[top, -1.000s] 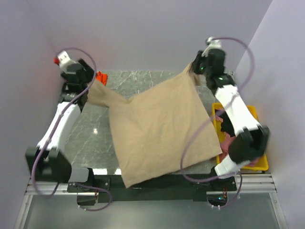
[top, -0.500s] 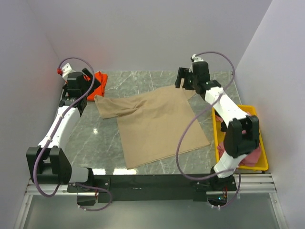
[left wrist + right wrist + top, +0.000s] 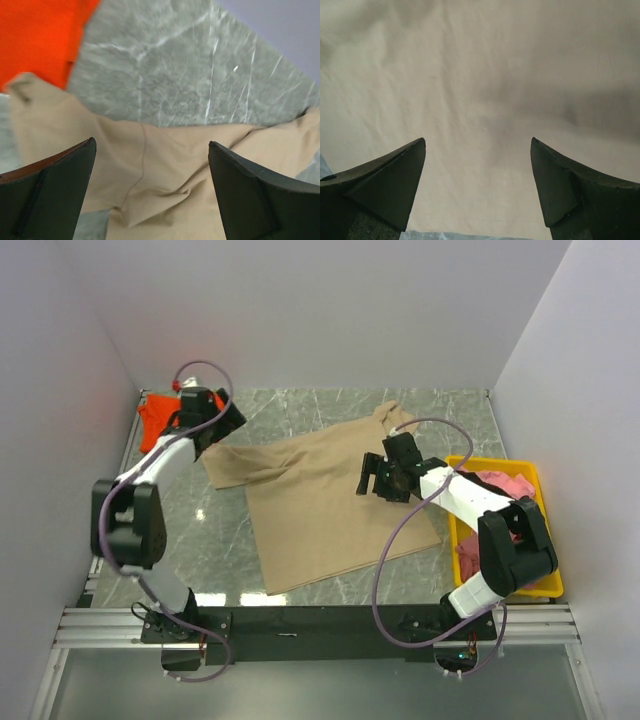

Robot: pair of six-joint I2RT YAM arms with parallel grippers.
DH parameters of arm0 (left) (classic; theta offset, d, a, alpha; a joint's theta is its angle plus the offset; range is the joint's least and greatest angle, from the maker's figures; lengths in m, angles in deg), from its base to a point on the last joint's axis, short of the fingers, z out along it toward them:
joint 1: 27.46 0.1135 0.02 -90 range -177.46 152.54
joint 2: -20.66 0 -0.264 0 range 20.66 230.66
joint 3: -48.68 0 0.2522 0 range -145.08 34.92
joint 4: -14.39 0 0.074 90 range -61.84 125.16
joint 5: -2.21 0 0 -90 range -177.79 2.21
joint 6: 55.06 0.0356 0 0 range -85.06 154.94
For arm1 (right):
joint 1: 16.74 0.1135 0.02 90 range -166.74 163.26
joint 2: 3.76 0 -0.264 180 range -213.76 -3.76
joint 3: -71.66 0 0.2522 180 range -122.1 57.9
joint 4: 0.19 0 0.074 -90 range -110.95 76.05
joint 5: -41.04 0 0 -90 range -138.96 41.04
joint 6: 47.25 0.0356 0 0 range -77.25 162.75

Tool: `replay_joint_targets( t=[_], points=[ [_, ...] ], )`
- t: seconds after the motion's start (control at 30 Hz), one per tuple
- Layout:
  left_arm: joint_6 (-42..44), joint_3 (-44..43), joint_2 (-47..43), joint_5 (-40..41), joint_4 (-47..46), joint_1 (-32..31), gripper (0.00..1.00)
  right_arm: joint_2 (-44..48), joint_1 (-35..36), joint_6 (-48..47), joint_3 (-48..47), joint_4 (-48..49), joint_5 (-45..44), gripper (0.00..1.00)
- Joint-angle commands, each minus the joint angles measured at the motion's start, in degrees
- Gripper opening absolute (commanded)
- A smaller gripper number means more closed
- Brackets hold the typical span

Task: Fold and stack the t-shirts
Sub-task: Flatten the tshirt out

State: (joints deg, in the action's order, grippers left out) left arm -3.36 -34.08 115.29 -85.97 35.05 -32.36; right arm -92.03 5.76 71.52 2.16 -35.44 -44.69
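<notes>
My right gripper should press down on the t-shirt's body and help turn the tan-beige t-shirt, because it lies crooked, with its rumpled shoulder edge (image 3: 297,452) along the t-shirt's far side.
The large tan-beige t-shirt (image 3: 320,505) lies spread on the marble table, rumpled at its left sleeve. My left gripper (image 3: 225,428) is open and empty just above that sleeve; the left wrist view shows the tan cloth (image 3: 165,170) between the spread jaws of the gripper (image 3: 151,143). The orange-red shirt (image 3: 157,420) lies at the far left corner and also shows in the left wrist view (image 3: 35,35). My right gripper (image 3: 372,480) is open and empty over the shirt's right part; in the right wrist view its jaws (image 3: 477,140) are spread above the tan cloth (image 3: 480,75).
A yellow plastic tray (image 3: 456,540) stands at the right edge with a pink shirt (image 3: 505,483) in it, partly covered by my right arm. Grey walls close in the table on three sides. Bare marble (image 3: 300,405) shows behind the shirt.
Both grippers have let go of the tan shirt, which dropped from being held up to lying on the table. Both arms then moved inward and low over it.
</notes>
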Motion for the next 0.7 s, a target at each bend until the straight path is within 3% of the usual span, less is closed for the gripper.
replay_joint_targets(
  t=[0.0,0.2,0.5,0.67],
  points=[
    [1.7,-7.5,6.2,-2.0,1.4,-3.9,0.99,2.9,0.3,4.3,2.0,1.0,0.3,0.91],
    [-1.0,-10.9,15.0,-2.4,2.9,-4.6,0.99,-2.6,0.4,5.1,1.8,1.2,3.2,0.91],
    [-5.7,-0.3,13.0,-2.0,2.8,-4.7,0.99,-15.1,-1.6,3.1,-8.2,-3.3,2.0,0.91],
    [-9.2,8.8,8.6,-3.5,3.5,-5.4,0.99,-23.8,-2.8,0.9,-20.3,-8.1,1.2,0.91]
  ],
)
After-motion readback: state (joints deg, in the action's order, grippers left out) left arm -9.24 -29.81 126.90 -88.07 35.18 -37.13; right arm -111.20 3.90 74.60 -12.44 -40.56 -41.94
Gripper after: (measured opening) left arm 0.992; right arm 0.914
